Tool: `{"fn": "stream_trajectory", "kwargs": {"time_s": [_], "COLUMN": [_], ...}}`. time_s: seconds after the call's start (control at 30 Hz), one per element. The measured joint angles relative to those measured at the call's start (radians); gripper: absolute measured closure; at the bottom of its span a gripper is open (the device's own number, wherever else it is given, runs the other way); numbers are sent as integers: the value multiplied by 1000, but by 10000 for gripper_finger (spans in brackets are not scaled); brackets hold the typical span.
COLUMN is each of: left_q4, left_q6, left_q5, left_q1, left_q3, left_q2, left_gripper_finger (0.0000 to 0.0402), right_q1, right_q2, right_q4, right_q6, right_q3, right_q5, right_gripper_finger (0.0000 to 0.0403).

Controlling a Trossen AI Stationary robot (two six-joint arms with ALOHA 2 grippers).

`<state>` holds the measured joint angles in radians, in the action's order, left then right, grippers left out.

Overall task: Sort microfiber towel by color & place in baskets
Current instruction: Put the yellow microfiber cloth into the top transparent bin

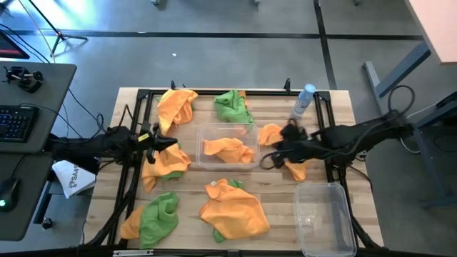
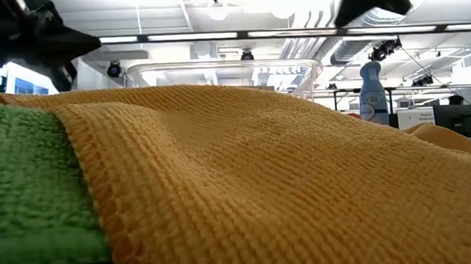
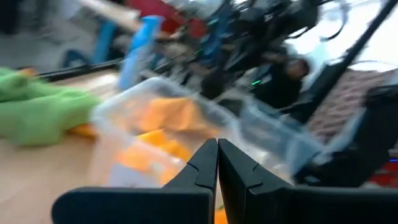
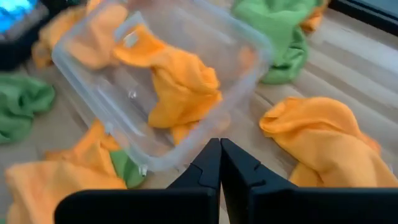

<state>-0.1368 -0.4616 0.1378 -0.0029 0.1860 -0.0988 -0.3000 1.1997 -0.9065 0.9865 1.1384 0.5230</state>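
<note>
My gripper will uncover a hidden green towel that stays behind when it lifts the far orange towel (image 1: 175, 108), because a sliver of green (image 1: 193, 106) peeks out from under that towel.
A clear basket (image 1: 227, 146) at the table's middle holds one orange towel (image 4: 180, 87). A second clear basket (image 1: 325, 214) stands at the near right. Orange towels lie at the far left (image 1: 176, 106), left (image 1: 166, 160), near middle (image 1: 232, 208) and right (image 1: 271, 133). Green towels lie at the far middle (image 1: 234, 106) and near left (image 1: 158, 218). My left gripper (image 3: 217, 144) is shut and bare, level above the left orange towel. My right gripper (image 4: 219, 144) is shut and bare, slanting down just right of the middle basket, beside an orange towel (image 4: 323, 140).
A clear spray bottle with a blue cap (image 1: 305, 100) stands at the far right. Close in front of the low camera lie an orange towel (image 2: 263, 187) and a green one (image 2: 28, 183). A black frame (image 1: 143, 96) runs round the table's edges.
</note>
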Motion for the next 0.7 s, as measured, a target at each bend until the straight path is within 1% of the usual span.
{"fn": "stream_trajectory", "kwargs": {"time_s": [0.1,0.27,0.33,0.4,0.47,0.57,0.7], "left_q4": [-161,-404,-523,-645,-751,-854,-890], "left_q6": [-51,-322,-430,-496,-513,-512,-475], "left_q5": [81,197,219,223,224,219,173], "left_q1": [0,12,32,58,93,158,236], "left_q3": [125,342,430,513,593,684,741], "left_q2": [-116,-381,-498,-612,-719,-848,-972], "left_gripper_finger": [402,401,401,402,402,401,401], "right_q1": [-6,-3,3,12,20,31,47], "right_q2": [-114,-262,-306,-344,-375,-406,-437], "right_q4": [1,2,2,2,1,-1,-1], "right_q6": [35,9,-19,-49,-88,-160,-246], "right_q3": [-89,-187,-214,-233,-244,-246,-246], "right_q5": [4,37,44,44,41,36,35], "right_gripper_finger": [402,403,403,403,403,403,403]}}
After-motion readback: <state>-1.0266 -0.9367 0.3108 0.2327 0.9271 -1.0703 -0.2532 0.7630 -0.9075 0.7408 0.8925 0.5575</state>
